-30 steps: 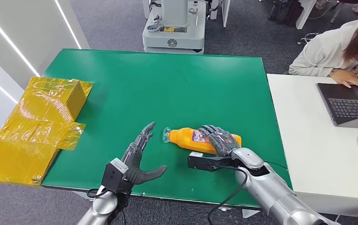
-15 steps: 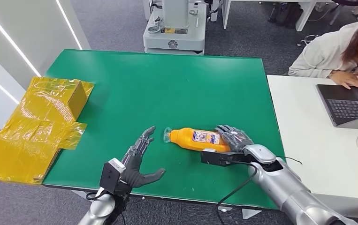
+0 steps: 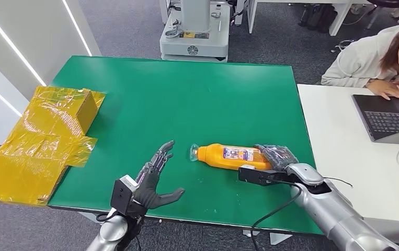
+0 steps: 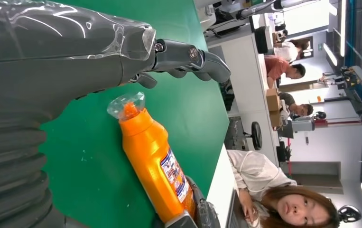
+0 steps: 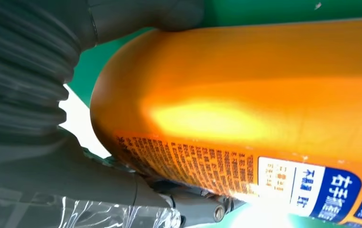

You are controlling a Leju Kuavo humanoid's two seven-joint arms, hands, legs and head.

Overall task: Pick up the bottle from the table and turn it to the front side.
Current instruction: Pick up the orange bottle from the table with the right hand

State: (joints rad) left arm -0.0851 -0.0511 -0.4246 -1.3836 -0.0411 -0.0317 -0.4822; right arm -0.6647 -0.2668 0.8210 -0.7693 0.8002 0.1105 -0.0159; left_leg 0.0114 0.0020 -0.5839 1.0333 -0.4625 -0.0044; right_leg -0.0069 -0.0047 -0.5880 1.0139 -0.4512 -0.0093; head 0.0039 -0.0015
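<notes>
I expect the bottle (image 3: 232, 157) to show a big front logo, now hidden underneath, when I turn it, because small print fills the label (image 3: 238, 153) that faces up.
An orange bottle (image 3: 227, 156) with a clear cap and a printed label lies on its side on the green table (image 3: 186, 94), cap pointing left. My right hand (image 3: 277, 156) grips its base end, fingers wrapped over the top. In the right wrist view the bottle (image 5: 245, 95) sits pressed between the thumb and fingers of the right hand (image 5: 32, 109). My left hand (image 3: 152, 180) hovers open, fingers spread, a short way left of the cap and apart from it. The left wrist view shows the left hand (image 4: 74, 52) beside the bottle (image 4: 157, 166).
A yellow foil-wrapped box (image 3: 45, 136) lies over the table's left edge. A white desk (image 3: 354, 167) with a laptop (image 3: 390, 117) adjoins on the right, where a person (image 3: 375, 57) sits. A grey machine base (image 3: 194, 29) stands beyond the far edge.
My right hand has slid right along the bottle to its base end, and the bottle has shifted a little to the right with it. The left hand has hardly moved.
</notes>
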